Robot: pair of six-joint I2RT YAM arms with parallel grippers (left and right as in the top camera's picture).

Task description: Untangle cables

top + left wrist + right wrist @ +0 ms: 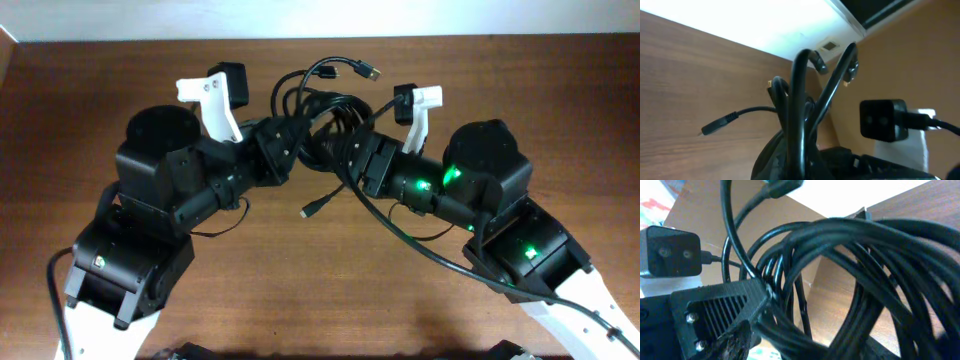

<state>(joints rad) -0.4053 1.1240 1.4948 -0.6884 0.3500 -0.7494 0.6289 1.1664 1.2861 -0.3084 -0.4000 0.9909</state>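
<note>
I should open my right gripper, which clamps many crossed loops together, while my left gripper swings the bundle clear. My right gripper should then take the bundle's outer loops.
The cables are a tangled bundle of thin black cords held up over the table between my two arms. One plug sticks out at the top right, and another plug hangs below. My left gripper is shut on the bundle's left side. In the left wrist view, cords rise out of its jaws and a loose plug points left. My right gripper is shut on the right side. In the right wrist view, looped cords fill the picture above its jaws.
The wooden table runs to a far edge with a white wall behind it. A thicker black arm cable sweeps along the right arm. Each wrist camera shows in the other's view, close by.
</note>
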